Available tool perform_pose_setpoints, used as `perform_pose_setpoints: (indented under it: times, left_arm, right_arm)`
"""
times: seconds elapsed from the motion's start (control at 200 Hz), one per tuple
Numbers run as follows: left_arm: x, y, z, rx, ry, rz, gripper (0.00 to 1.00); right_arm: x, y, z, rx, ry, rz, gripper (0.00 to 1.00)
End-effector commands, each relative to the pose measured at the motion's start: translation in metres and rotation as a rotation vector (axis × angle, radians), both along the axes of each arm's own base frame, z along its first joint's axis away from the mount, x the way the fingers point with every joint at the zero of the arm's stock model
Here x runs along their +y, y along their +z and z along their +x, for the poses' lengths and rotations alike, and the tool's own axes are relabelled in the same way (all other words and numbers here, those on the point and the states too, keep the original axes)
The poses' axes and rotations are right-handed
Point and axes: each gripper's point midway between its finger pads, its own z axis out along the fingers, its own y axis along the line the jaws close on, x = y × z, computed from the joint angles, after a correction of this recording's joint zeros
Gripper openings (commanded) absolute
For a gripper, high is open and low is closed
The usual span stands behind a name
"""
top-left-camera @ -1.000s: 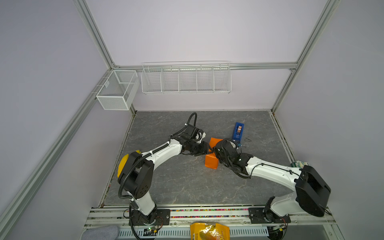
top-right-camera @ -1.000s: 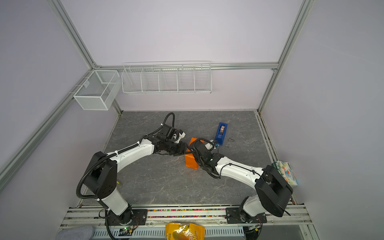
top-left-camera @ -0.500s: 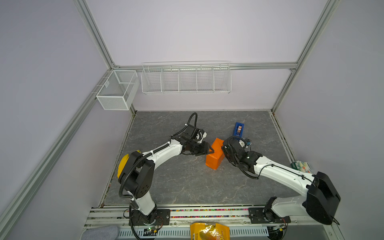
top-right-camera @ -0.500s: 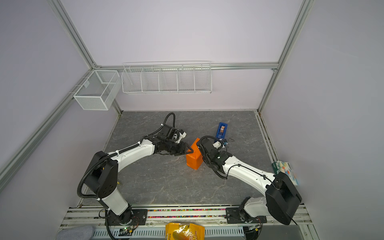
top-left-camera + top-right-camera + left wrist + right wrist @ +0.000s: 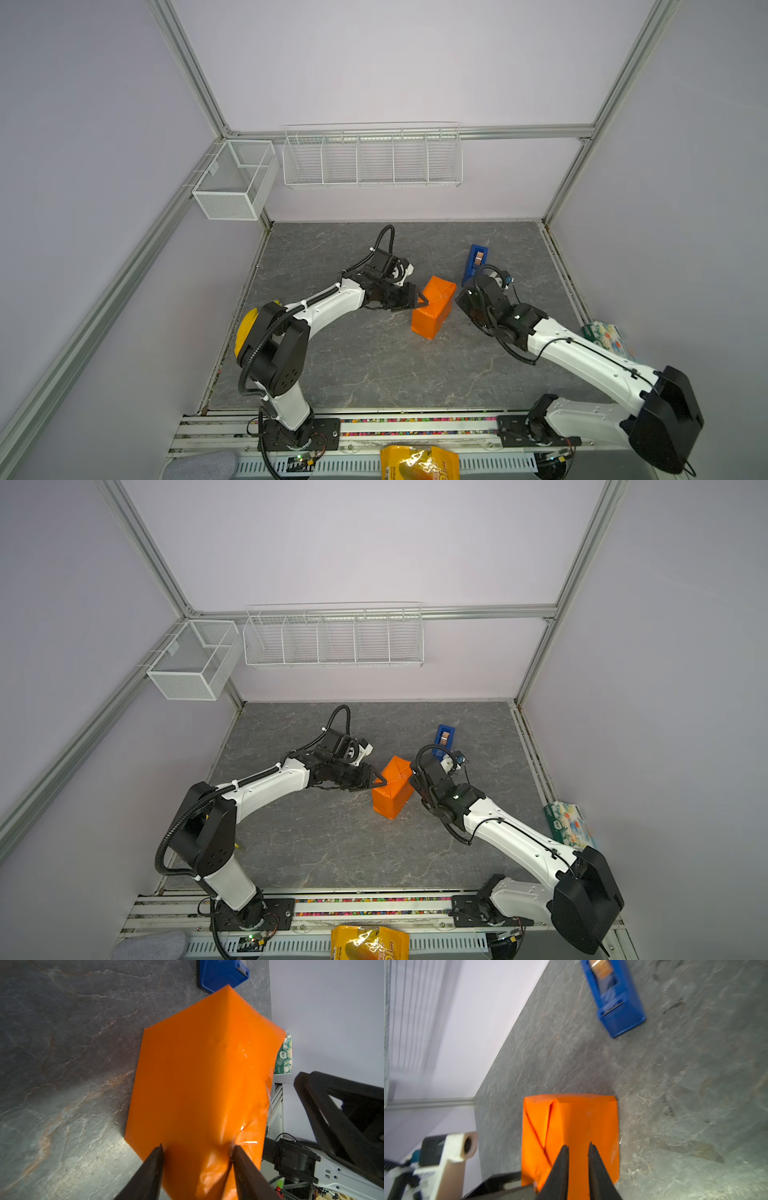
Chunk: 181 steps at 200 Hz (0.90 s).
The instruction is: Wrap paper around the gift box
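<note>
The parcel is standing up, folded end on top. Next, my right gripper moves away while my left gripper tips the parcel flat by its upper edge.
The gift box is hidden inside the orange paper, which is folded round it into a parcel standing mid-table. In the left wrist view the left gripper straddles the parcel's near end, both fingers pressed against the paper, which is dented at one finger. In both top views that gripper meets the parcel's left face. The right gripper hangs just off the parcel's right side, its jaws a narrow gap apart with nothing between them; folded seams show on the parcel's end.
A bright-blue tape dispenser lies just behind the parcel to the right. A tissue pack sits at the right wall. A yellow snack bag lies at the front rail. Wire baskets hang on the back walls.
The right gripper has drawn back from over the parcel to its right side, uncovering it. The left gripper has stayed at the parcel's left face.
</note>
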Motion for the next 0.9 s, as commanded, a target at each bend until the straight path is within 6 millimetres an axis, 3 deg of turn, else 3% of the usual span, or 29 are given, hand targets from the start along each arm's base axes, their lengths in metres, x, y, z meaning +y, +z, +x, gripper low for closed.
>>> perform_pose_setpoints:
  times: [0.0, 0.07, 0.125, 0.295, 0.41, 0.645, 0.72, 0.76, 0.9]
  left_arm:
    - [0.023, -0.047, -0.011, 0.091, 0.022, 0.160, 0.53]
    - [0.023, -0.046, -0.011, 0.091, 0.022, 0.160, 0.52]
    - [0.023, -0.046, -0.011, 0.090, 0.022, 0.161, 0.52]
    - [0.024, -0.044, -0.011, 0.087, 0.023, 0.164, 0.52]
    - [0.025, -0.045, -0.011, 0.087, 0.023, 0.170, 0.52]
    - [0.026, -0.048, -0.012, 0.091, 0.022, 0.180, 0.52]
    - [0.027, -0.047, -0.012, 0.091, 0.024, 0.182, 0.52]
    - [0.027, -0.047, -0.013, 0.090, 0.023, 0.182, 0.51]
    - [0.027, -0.047, -0.013, 0.092, 0.025, 0.185, 0.52]
  right_arm:
    - [0.059, 0.031, 0.006, -0.080, 0.339, 0.062, 0.18]
    - [0.086, 0.033, 0.006, -0.083, 0.466, 0.102, 0.16]
    - [0.100, 0.025, 0.004, -0.050, 0.521, 0.135, 0.13]
    - [0.107, -0.010, 0.000, 0.066, 0.555, 0.138, 0.07]
    - [0.092, -0.024, 0.000, 0.105, 0.523, 0.089, 0.06]
    - [0.042, -0.045, 0.002, 0.148, 0.413, 0.046, 0.06]
    - [0.029, -0.044, 0.005, 0.145, 0.385, 0.047, 0.06]
    - [0.019, -0.057, 0.000, 0.176, 0.370, 0.035, 0.06]
    - [0.002, -0.061, 0.002, 0.185, 0.336, 0.037, 0.06]
